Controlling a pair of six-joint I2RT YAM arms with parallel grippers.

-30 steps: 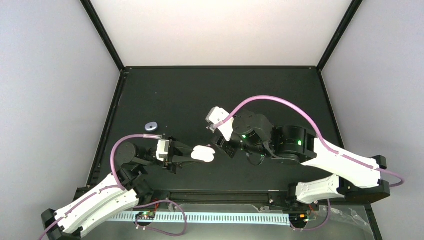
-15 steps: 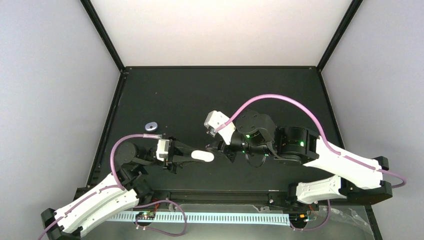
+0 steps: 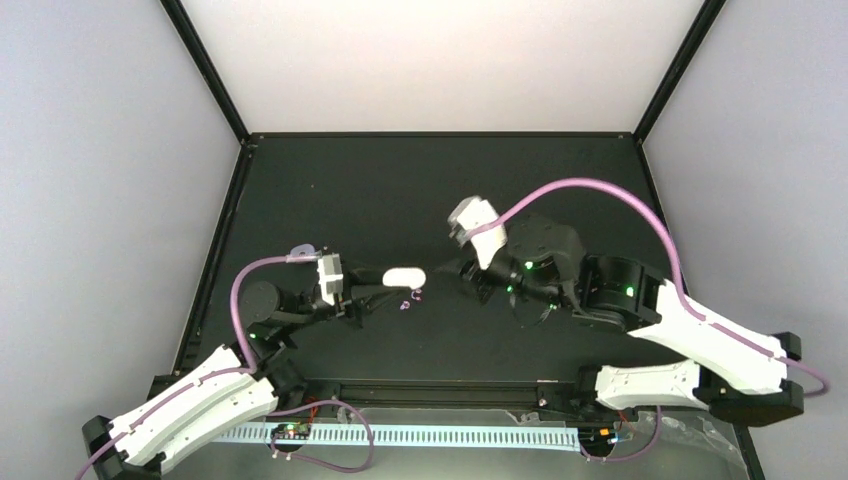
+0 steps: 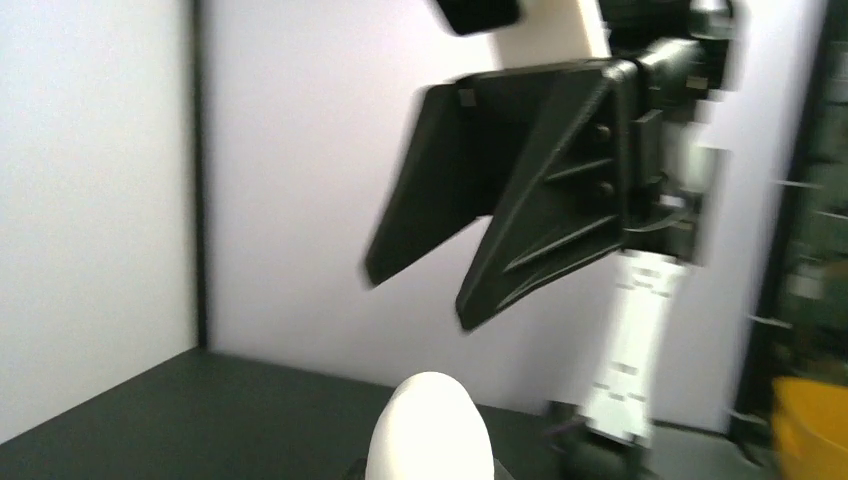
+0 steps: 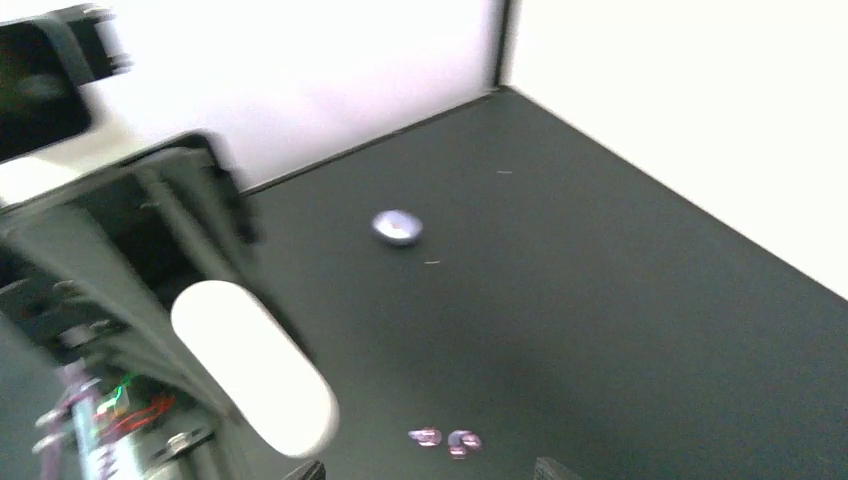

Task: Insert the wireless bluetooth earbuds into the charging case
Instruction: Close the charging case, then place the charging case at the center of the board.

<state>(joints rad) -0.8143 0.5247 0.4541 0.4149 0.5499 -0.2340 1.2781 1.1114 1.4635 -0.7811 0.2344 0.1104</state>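
Note:
I should keep carrying the white charging case [image 3: 405, 278] with my left gripper to the black table [image 3: 402, 225] behind the earbuds until the case lies flat. The table there is free for it.
The closed white charging case [image 3: 404, 275] sticks out of my left gripper [image 3: 388, 284], which is shut on it and holds it above the table. In the left wrist view the case [image 4: 430, 435] rises between the jaws. Two tiny earbuds [image 3: 408, 300] lie side by side on the black table just near of the case; they look pinkish-white in the right wrist view [image 5: 445, 438]. My right gripper [image 3: 464, 272] is open and empty, to the right of the case, which shows in its view [image 5: 252, 365]. Its fingertips [image 5: 553, 468] are above and to the right of the earbuds.
A small lavender-grey disc [image 5: 397, 227] lies on the table behind the left wrist, partly under the left arm's purple cable [image 3: 268, 265]. The black table [image 3: 420, 190] stretches back to white walls, with black frame posts at the corners.
My left gripper carried the case toward the far side. My right gripper pulled back to the right, away from the case. The two earbuds now show on the table below the case.

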